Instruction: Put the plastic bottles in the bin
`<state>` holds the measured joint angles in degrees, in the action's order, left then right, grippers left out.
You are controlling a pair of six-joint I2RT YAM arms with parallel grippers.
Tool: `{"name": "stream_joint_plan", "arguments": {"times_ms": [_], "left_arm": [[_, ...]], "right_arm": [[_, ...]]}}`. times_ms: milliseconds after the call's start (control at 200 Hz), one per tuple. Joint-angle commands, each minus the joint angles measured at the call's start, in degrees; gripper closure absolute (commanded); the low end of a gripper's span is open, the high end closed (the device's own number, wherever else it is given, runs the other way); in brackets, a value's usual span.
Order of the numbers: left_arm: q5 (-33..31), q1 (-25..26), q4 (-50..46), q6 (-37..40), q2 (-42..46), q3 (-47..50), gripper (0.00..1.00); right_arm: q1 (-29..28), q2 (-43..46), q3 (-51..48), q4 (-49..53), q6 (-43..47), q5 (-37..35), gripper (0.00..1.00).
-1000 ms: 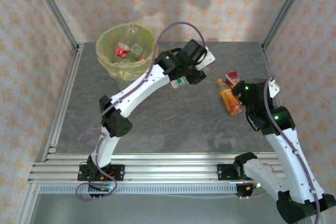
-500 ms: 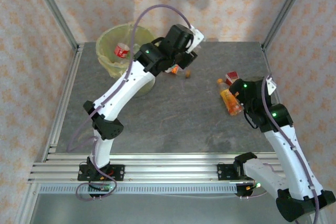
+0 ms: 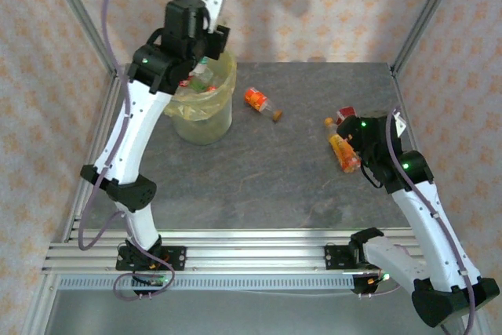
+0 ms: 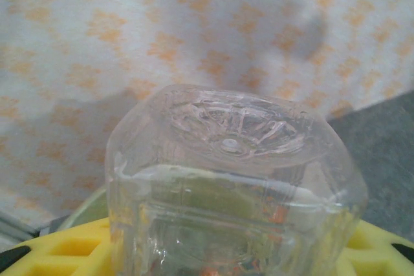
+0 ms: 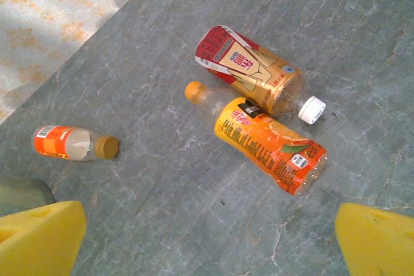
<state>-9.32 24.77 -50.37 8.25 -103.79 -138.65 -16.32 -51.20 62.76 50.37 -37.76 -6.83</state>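
The clear plastic bottle hangs by its base end (image 4: 229, 140) above the open bin (image 3: 196, 84). My left gripper should next lower it until it can release inside the bin's rim.
My left gripper (image 3: 205, 54) hangs over the bin (image 3: 210, 119), a round bucket lined with a yellow-green bag. It is shut on a clear plastic bottle (image 4: 233, 179), whose ribbed base points at the camera between the yellow fingers (image 4: 52, 253). Red and green bottles (image 3: 196, 80) lie inside the bin. My right gripper (image 5: 207, 240) is open, well above the table just short of an orange-label bottle (image 5: 268, 143) (image 3: 343, 151). A red-and-gold-label bottle (image 5: 249, 69) lies touching it. A small orange bottle (image 5: 71, 143) (image 3: 259, 101) lies alone nearer the bin.
The grey stone-pattern table (image 3: 259, 178) is ringed by patterned walls and aluminium frame posts (image 3: 82, 17). A slotted rail (image 3: 251, 253) runs along the near edge by the arm bases.
My left arm has swung left and up from mid-table to above the bin, carrying the clear bottle. The small orange bottle it was covering now shows. The right gripper barely moved.
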Motion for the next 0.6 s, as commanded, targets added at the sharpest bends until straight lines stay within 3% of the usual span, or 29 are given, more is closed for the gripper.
{"name": "stream_joint_plan", "arguments": {"times_ms": [0,315,596], "left_arm": [[1.70,-4.97,5.70,-4.46,2.41,4.22,0.74],[8.84,-17.70,4.59,-13.88,0.93,7.76,0.72],[11.62,-20.62,0.25,-19.30,-4.33,6.99,0.71]], "right_arm": [[0.23,-0.04,-0.10,-1.24,1.28,0.67,0.01],[0.19,-0.78,-0.54,-1.97,1.09,1.54,0.01],[0.20,-1.89,-0.29,-2.12,1.02,2.61,0.01]]}}
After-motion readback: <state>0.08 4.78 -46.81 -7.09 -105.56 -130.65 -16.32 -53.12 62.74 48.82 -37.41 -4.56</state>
